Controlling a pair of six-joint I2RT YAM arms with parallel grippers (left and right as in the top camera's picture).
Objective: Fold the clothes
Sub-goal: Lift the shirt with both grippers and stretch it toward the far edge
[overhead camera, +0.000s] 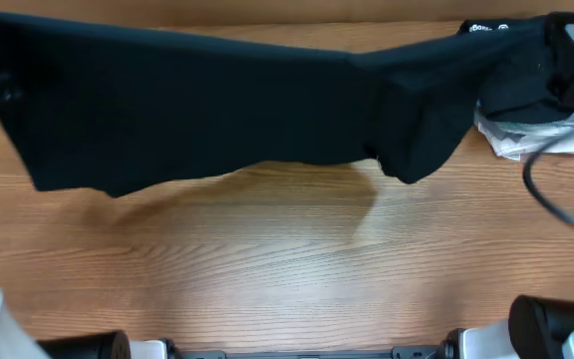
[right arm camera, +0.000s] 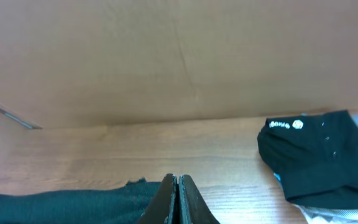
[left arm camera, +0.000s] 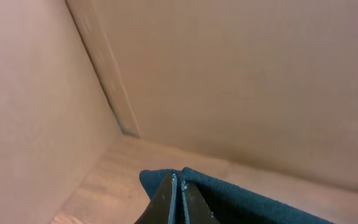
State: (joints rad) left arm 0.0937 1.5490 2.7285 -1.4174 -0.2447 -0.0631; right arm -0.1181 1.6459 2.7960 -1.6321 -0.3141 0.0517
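Next, I bring both my grippers down and pull the held edge toward the table's front (overhead camera: 277, 254) to lay the T-shirt flat, because the T-shirt's lower edge (overhead camera: 237, 168) hangs above the wood.
The clothes (overhead camera: 197, 110), a plain black T-shirt, hang stretched in a wide band across the back of the table, the lower edge sagging toward the wood. In the left wrist view my left gripper (left arm camera: 178, 186) is shut, with a corner of the black fabric (left arm camera: 241, 199) pinched between and wrapped around its fingers. My right gripper (right arm camera: 177, 186) is shut too, and the shirt's fabric (right arm camera: 73, 205) runs from its jaws off to the left. In the overhead view both grippers are partly visible, blurred, at the shirt's two ends.
A folded black garment with white logo print (right arm camera: 319, 155) lies at the back right on grey and white folded pieces (overhead camera: 526, 138). A dark cable (overhead camera: 556, 199) loops beside them. A brown wall (left arm camera: 229, 74) closes the back, and arm bases (overhead camera: 556, 324) stand at the table's (overhead camera: 267, 259) front edge.
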